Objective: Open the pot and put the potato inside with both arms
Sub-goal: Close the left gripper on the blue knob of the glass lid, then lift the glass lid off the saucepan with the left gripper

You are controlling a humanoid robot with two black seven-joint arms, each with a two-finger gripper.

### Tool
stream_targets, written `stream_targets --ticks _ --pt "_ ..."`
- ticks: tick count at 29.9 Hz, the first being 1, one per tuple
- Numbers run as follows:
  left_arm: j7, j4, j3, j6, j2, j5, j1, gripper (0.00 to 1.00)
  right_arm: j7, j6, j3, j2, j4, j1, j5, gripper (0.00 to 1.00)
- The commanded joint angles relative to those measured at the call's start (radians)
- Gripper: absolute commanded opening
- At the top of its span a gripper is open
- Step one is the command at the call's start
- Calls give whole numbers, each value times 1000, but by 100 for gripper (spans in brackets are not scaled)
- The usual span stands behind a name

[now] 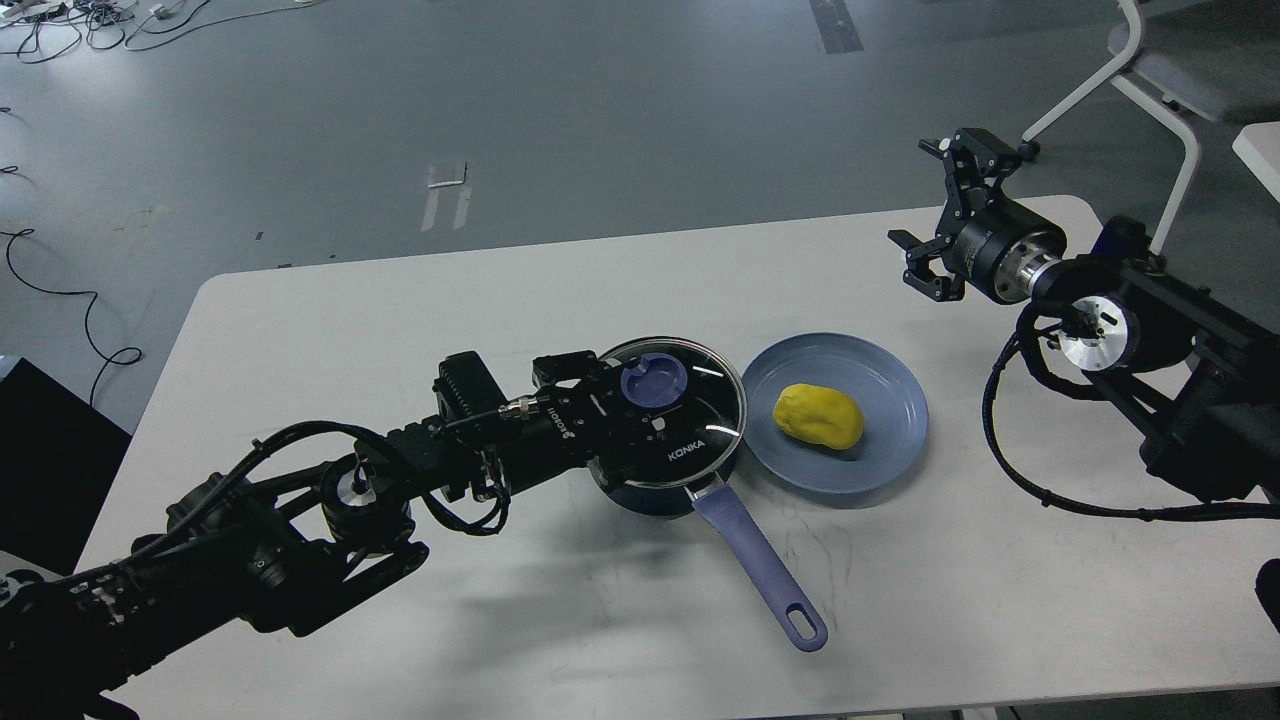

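Note:
My gripper will lift the lid by its blue knob, and I should expect an empty pot (654, 499) then, because only plain darkness shows through the glass lid (703, 415).
A dark blue pot (650, 492) stands mid-table with its long blue handle (760, 565) pointing toward the front right. Its glass lid (705, 400) is on, with a blue knob (655, 382) in the middle. My left gripper (630, 398) lies low over the lid, its two fingers apart on either side of the knob; I cannot tell whether they touch it. A yellow potato (818, 416) lies on a blue plate (850, 470) just right of the pot. My right gripper (938, 205) is open and empty, hovering above the table's far right, well away from the potato.
The white table (400, 300) carries only the pot and plate. Its far edge runs behind both. A white chair (1150, 70) stands off the far right corner. A black box (45, 450) sits at the left, and cables lie on the floor.

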Motion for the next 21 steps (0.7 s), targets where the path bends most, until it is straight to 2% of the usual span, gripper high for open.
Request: stream_targets --ticks 1,10,21 --pt "0 -3 -1 0 -2 -56 -6 26 0 0 0 -1 -3 0 1 100" --pt "-5 -47 -7 -1 16 -183 -31 26 0 0 0 -1 -3 3 1 100" --pt "-11 -102 -13 0 105 -330 -52 26 0 0 0 2 -14 12 0 100"
